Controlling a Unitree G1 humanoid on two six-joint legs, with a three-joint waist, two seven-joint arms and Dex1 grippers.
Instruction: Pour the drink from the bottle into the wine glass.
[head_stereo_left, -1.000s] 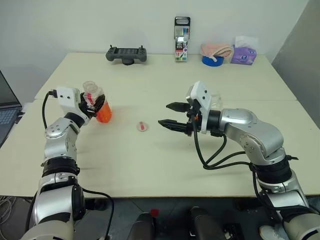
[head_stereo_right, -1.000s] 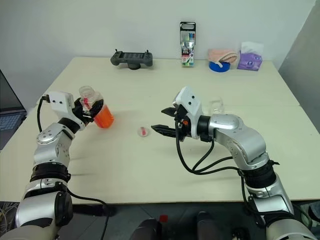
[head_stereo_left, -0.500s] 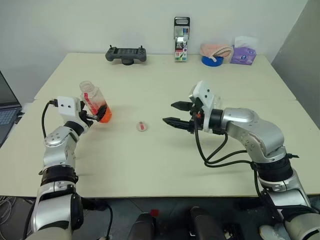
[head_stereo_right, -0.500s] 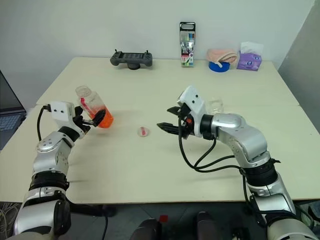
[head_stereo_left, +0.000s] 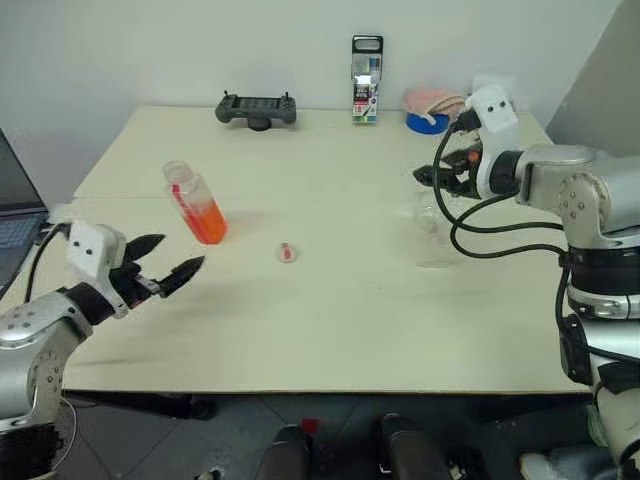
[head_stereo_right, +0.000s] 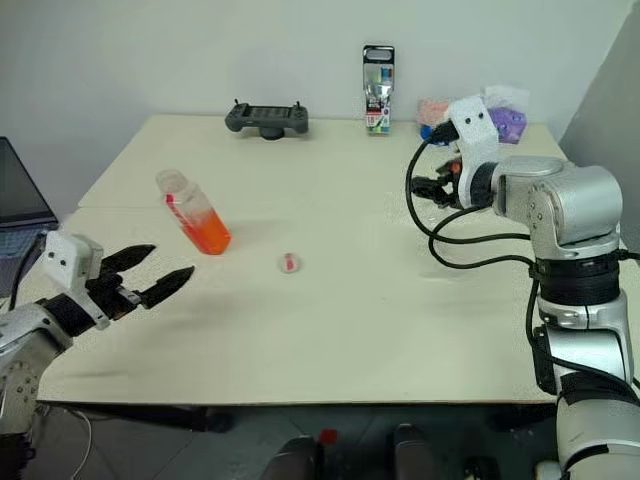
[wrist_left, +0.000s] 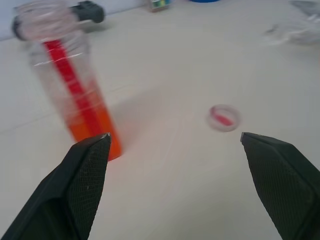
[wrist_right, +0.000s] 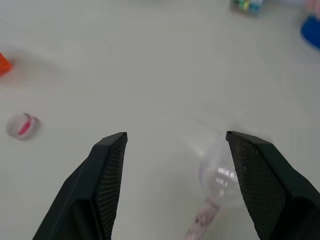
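My gripper will lift and turn the wine glass (head_stereo_left: 433, 236), which lies on its side, its stem (wrist_right: 203, 219) toward me, so the glass will tip upright onto its base.
The bottle (head_stereo_left: 194, 203) stands uncapped and free on the table's left side, with the orange drink (head_stereo_left: 208, 226) filling its lower part. Its cap (head_stereo_left: 286, 252) lies on the table nearer the middle. My left gripper (head_stereo_left: 178, 253) is open and empty, a short way in front of the bottle; in the left wrist view the bottle (wrist_left: 70, 95) stands beyond one open finger. The wine glass (wrist_right: 221, 176) is faint on the right side. My right gripper (head_stereo_left: 432, 171) hovers open just above and behind it, holding nothing.
Along the far edge sit a black game controller (head_stereo_left: 256, 108), a tall marker pack (head_stereo_left: 366, 80), a blue roll with a pink cloth (head_stereo_left: 427, 106) and a purple tissue pack (head_stereo_right: 506, 121). A laptop (head_stereo_left: 14, 218) sits off the table's left edge.
My left gripper opened, let go of the bottle and pulled back toward the near edge; the bottle now stands alone. My right gripper swung right and farther out, over the wine glass.
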